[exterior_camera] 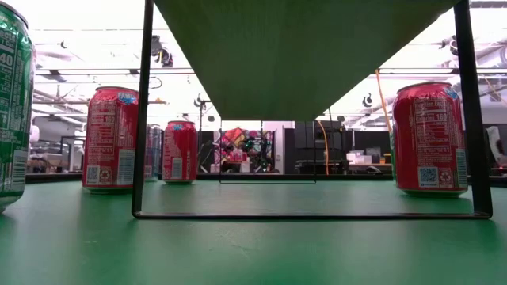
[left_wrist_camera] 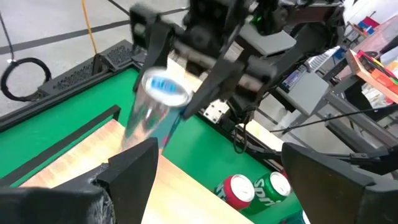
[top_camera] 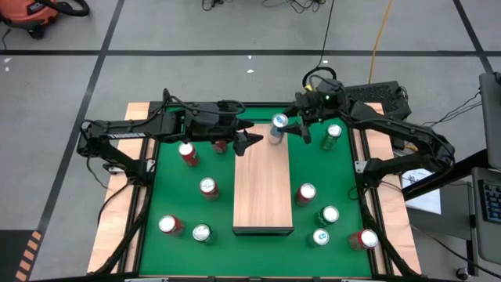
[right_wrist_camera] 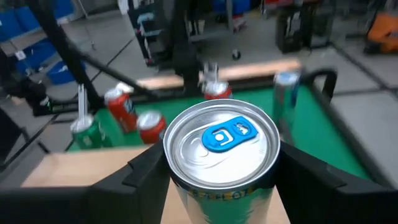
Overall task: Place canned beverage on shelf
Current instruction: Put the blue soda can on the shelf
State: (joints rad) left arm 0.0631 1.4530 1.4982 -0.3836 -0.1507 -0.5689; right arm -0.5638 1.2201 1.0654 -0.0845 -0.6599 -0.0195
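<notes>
The silver can (top_camera: pixel 277 129) leans in the robot's right gripper above the shelf, so the left gripper should hold the can (left_wrist_camera: pixel 144 118) while the right gripper opens and takes it again straighter.
A silver can with a blue tab (right_wrist_camera: pixel 221 140) is in my right gripper (top_camera: pixel 283 127), which is shut on it, over the far end of the pale wooden shelf (top_camera: pixel 262 192). From the left wrist view the can (left_wrist_camera: pixel 155 109) looks tilted and blurred. Whether its lower end touches the shelf I cannot tell. My left gripper (top_camera: pixel 252 142) is open with nothing in it, just left of the can, over the shelf's far left corner. The low view sees the shelf (exterior_camera: pixel 301 55) from below, on thin dark legs. My right gripper pinches the can's side wall (right_wrist_camera: pixel 186 186) between its two fingers (right_wrist_camera: pixel 146 171), just below the rim, one finger on each side. The fingers come nearly level from the table's far right. The can is tilted in the hold, top up.
Red and green cans stand on the green table on both sides of the shelf, among them a red one (top_camera: pixel 189 153) at the left and a red one at the far right. Narrow wooden strips (top_camera: pixel 131 188) edge the table. The shelf top shows bare wood.
</notes>
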